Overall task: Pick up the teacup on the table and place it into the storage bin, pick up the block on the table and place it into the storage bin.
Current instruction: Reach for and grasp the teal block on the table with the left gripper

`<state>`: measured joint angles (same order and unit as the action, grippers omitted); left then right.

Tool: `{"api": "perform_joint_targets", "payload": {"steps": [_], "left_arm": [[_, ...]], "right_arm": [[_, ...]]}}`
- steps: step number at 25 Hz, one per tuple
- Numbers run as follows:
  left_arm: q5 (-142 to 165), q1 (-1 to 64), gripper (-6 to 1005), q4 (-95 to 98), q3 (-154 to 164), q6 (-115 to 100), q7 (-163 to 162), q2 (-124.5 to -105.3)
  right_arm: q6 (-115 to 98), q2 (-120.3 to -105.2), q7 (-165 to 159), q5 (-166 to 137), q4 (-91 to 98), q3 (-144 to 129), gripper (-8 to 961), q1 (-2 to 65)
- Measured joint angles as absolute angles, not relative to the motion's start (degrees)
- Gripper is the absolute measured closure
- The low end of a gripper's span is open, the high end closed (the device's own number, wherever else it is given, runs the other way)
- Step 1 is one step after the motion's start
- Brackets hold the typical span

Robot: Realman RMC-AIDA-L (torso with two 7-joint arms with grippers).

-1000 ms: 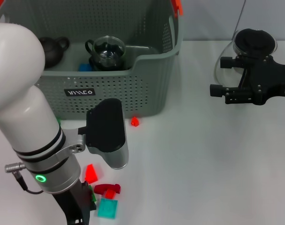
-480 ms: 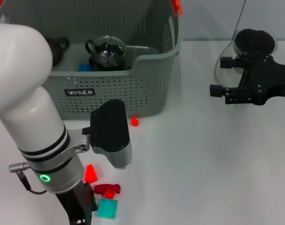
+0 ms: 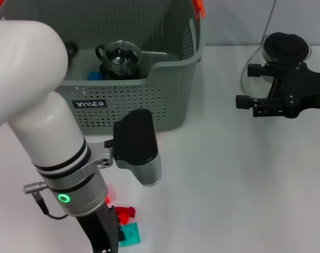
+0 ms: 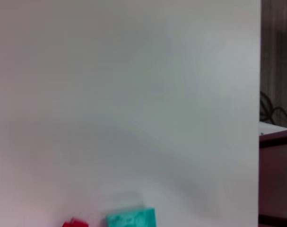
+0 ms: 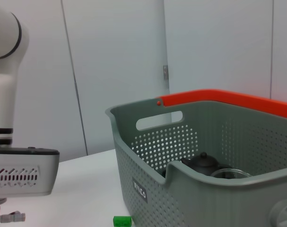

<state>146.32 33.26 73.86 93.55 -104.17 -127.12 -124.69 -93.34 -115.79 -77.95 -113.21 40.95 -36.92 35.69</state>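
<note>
My left gripper's finger is low against the teal block's edge (image 3: 123, 235). Next, my left gripper backs away first and then comes in over the teal block (image 3: 131, 234).
The grey perforated storage bin (image 3: 149, 105) stands at the back left and also shows in the right wrist view (image 5: 204, 189). In it lie a glass teacup (image 3: 122, 57), a dark teapot (image 5: 203, 162) and a blue block (image 3: 95, 75). Loose blocks lie on the table near the front: a teal one (image 3: 129, 233), also in the left wrist view (image 4: 131, 220), and red ones (image 3: 125, 212). My left gripper (image 3: 103, 234) is low over the table just left of these blocks, mostly hidden by its own arm. My right gripper (image 3: 249, 101) hangs parked at the right.
A glass vessel with a black lid (image 3: 284, 46) stands behind the right gripper. A small green block (image 5: 122, 221) lies on the table in front of the bin. The left arm's black wrist housing (image 3: 136, 139) hangs before the bin's front wall. White table lies between the arms.
My left arm has shifted to the right, and its wrist housing now hides the small red block by the bin's front. The teal block sits slightly farther right. The right arm has not moved.
</note>
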Motion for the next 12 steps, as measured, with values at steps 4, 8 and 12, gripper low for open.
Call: {"api": "perform_joint_targets", "payload": {"steps": [4, 8, 12], "left_arm": [[144.72, 34.63, 54, 72.14, 93.54, -103.90, -127.21, -124.73], [142.01, 35.45, 53, 72.73, 93.23, -104.32, -127.64, -124.75], [140.67, 35.40, 55, 77.28, 90.73, -107.20, -128.39, -124.46]], "right_arm": [[-93.34, -115.75, -77.95, -113.20, 40.95, -36.91, 26, 35.69], [-93.35, -115.60, -77.95, -113.20, 40.95, -36.91, 26, 35.65], [-93.35, -115.41, -77.95, -113.20, 40.95, -36.80, 26, 35.51]]}}
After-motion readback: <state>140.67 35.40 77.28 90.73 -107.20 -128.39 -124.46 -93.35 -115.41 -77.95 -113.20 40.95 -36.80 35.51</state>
